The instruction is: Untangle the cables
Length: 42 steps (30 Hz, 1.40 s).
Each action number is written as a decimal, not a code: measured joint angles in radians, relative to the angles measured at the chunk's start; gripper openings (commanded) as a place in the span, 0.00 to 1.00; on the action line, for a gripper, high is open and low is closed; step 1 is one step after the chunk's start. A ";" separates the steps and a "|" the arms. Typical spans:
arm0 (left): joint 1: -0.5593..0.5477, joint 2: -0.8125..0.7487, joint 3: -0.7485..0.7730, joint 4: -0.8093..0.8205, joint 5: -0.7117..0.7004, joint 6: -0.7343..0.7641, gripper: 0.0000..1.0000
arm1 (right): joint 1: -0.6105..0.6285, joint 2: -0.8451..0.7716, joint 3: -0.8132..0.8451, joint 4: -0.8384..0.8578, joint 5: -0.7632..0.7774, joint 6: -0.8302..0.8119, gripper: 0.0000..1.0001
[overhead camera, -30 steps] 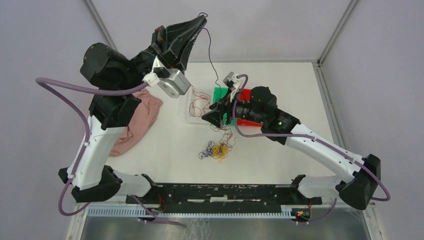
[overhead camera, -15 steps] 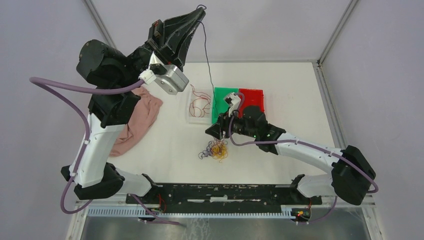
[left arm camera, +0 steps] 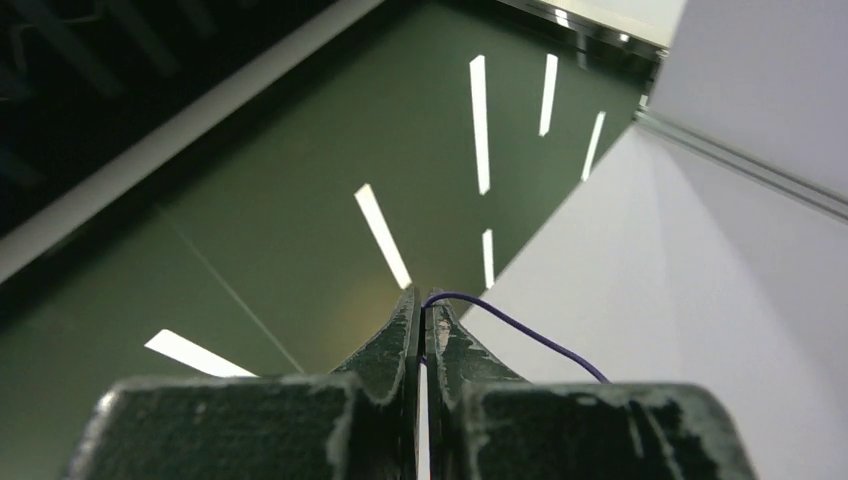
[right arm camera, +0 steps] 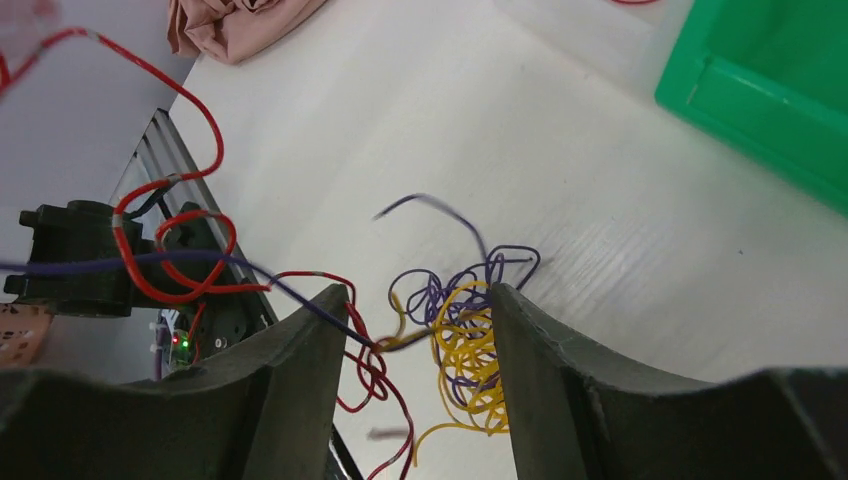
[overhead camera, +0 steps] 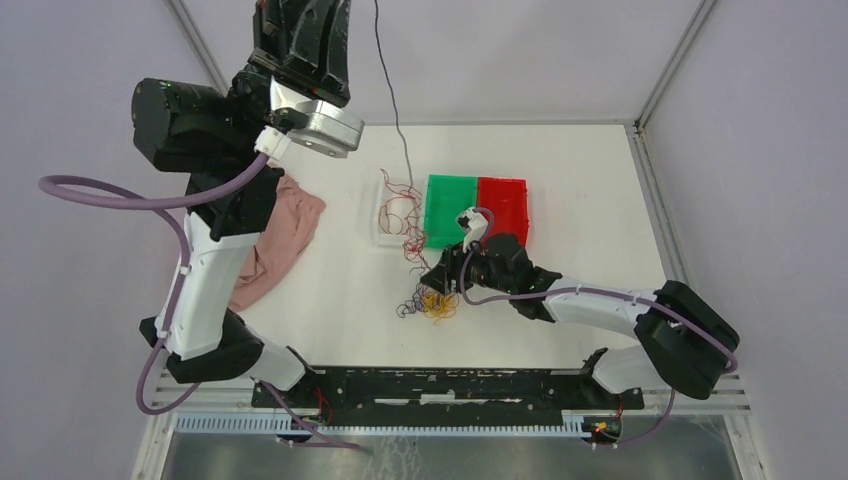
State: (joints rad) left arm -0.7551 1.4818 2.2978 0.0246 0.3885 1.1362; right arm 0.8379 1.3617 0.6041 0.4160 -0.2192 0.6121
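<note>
The purple cable from my raised left gripper still runs into the clump [overhead camera: 427, 265], so I should bring that gripper down and hand the cable [overhead camera: 409, 172] over to my right gripper.
A clump of cables [overhead camera: 432, 300] in yellow, purple and dark red lies on the white table; the right wrist view shows it as yellow and purple loops [right arm camera: 468, 340] with red strands [right arm camera: 372, 375]. My right gripper [overhead camera: 437, 281] is open, low over the clump with its fingers either side of it [right arm camera: 418, 300]. My left gripper [left arm camera: 424, 300] is raised high at the back left, shut on one purple cable [left arm camera: 520, 333]. That cable [overhead camera: 392, 100] hangs down taut from the top edge toward the clump. More red cable [overhead camera: 398, 212] lies in a clear tray.
A green bin [overhead camera: 450, 208] and a red bin [overhead camera: 504, 205] stand side by side behind the clump. The clear tray [overhead camera: 382, 228] sits left of them. A pink cloth [overhead camera: 272, 245] lies at the left under the left arm.
My left gripper has risen and moved left, pulling the purple cable up taut. My right gripper has dropped from over the bins down to the clump.
</note>
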 measured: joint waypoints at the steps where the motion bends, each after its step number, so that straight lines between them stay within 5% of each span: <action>1: 0.000 0.005 0.008 0.024 -0.006 0.007 0.03 | 0.000 0.007 -0.013 0.010 0.004 0.006 0.62; 20: -0.006 0.138 0.226 0.291 -0.023 0.249 0.03 | 0.000 0.110 -0.134 0.088 0.126 0.142 0.78; 27: -0.007 -0.029 -0.036 0.245 -0.115 0.161 0.03 | 0.000 -0.132 -0.136 -0.043 0.083 0.058 0.94; 33: -0.010 -0.154 -0.270 0.134 -0.185 0.063 0.03 | 0.000 -0.396 0.077 -0.287 0.011 -0.164 1.00; 42: -0.010 -0.153 -0.322 0.018 -0.225 -0.008 0.03 | 0.000 -0.382 0.267 -0.407 -0.106 -0.307 0.98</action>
State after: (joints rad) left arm -0.7654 1.3289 1.9762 0.0429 0.1631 1.1282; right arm 0.8379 0.9798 0.8707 0.0090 -0.3256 0.3046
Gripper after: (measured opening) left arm 0.050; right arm 0.994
